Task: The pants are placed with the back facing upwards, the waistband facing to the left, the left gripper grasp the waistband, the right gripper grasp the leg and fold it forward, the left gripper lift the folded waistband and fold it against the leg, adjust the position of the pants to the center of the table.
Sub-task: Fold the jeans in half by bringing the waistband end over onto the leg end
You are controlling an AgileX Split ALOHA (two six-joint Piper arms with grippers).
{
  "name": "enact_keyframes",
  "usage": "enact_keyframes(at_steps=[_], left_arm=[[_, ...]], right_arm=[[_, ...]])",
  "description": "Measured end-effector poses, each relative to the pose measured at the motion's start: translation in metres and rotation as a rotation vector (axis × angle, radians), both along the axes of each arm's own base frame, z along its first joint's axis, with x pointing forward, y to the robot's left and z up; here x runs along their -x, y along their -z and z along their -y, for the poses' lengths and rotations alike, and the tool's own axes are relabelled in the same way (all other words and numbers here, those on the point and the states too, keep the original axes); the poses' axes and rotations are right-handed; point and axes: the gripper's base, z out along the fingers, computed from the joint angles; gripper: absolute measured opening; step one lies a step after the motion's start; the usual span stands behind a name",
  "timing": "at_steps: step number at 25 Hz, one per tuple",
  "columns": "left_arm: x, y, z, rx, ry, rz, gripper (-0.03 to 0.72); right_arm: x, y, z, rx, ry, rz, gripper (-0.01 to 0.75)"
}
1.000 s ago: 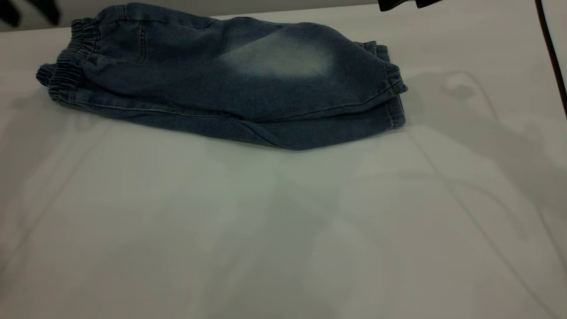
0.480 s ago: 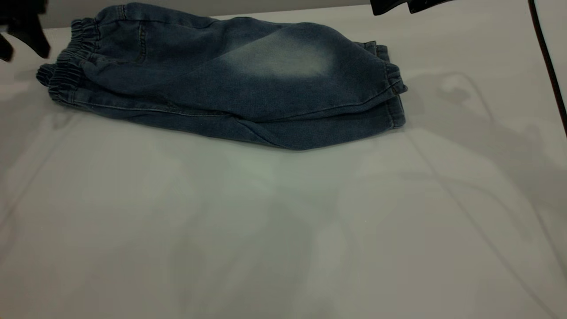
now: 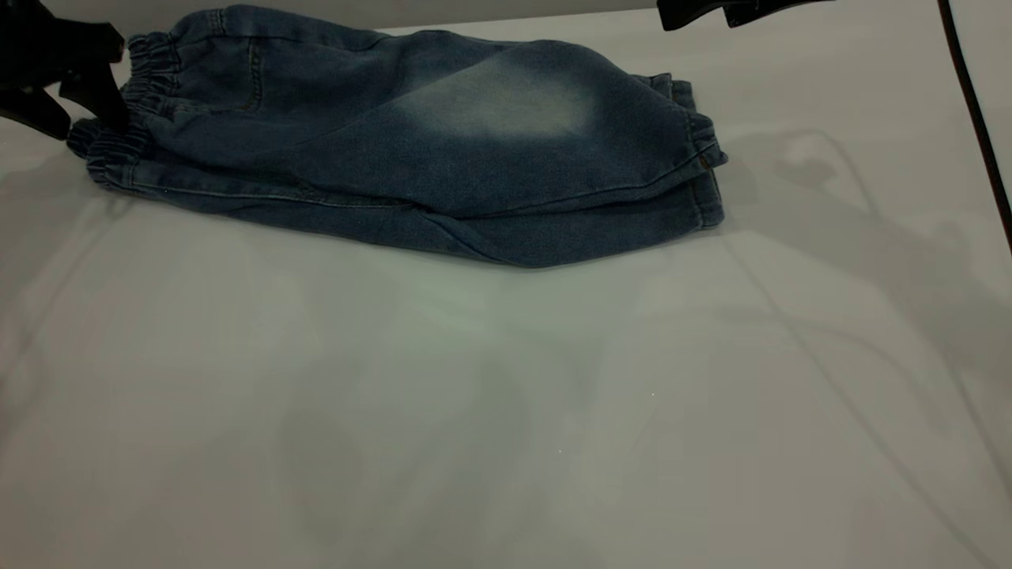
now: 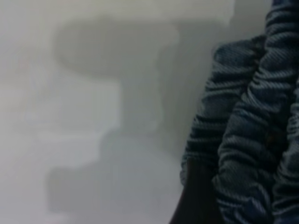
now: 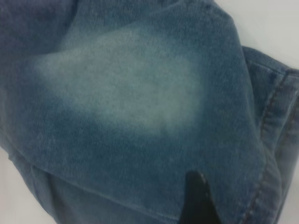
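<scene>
I see tight elastic ruching along the waistband (image 3: 150, 90), so the waistband will stay gathered when I lift it toward the leg hems, but its loose layers will gape apart away from my left gripper's fingers.
The pants (image 3: 411, 150) lie folded lengthwise at the far side of the table (image 3: 506, 411), with the leg and its pale oval patch (image 3: 506, 103) on top. The ruched waistband (image 3: 130, 118) points left. My left gripper (image 3: 75, 114) hangs open right at the waistband's left end, one finger (image 3: 103, 99) touching the gathers. Up close, that black finger (image 4: 194, 200) sits against the ruched waistband (image 4: 252, 140). Only a black edge of my right gripper (image 3: 727, 11) shows at the top, raised above the leg hems (image 3: 704, 158). The right wrist view looks down on the pale patch (image 5: 126, 88).
A black cable (image 3: 976, 103) runs down the right edge of the exterior view. The table's far edge lies just behind the pants. Bare tabletop spreads across the whole near half.
My left gripper has come down and rightward from the top-left corner to the waistband's end. The right gripper has shifted slightly left. The pants have not moved.
</scene>
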Motion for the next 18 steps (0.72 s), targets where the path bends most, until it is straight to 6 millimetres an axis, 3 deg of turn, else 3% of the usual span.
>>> enact_keyframes(at_steps=[6,11,14,18], left_arm=[[-0.002,0.017,-0.001,0.0,-0.012,-0.002,0.464],[-0.002,0.02,0.0,0.006,-0.018,-0.003,0.459],[-0.002,0.02,0.001,0.029,-0.037,0.0,0.421],[-0.003,0.02,0.002,0.051,-0.058,0.009,0.341]], right_arm=[[0.0,0.0,-0.001,-0.012,0.001,-0.005,0.404],[-0.006,-0.013,-0.007,-0.052,-0.042,0.01,0.404],[-0.013,-0.022,-0.015,-0.069,-0.064,0.038,0.404],[-0.022,-0.018,-0.034,-0.083,-0.115,0.038,0.404]])
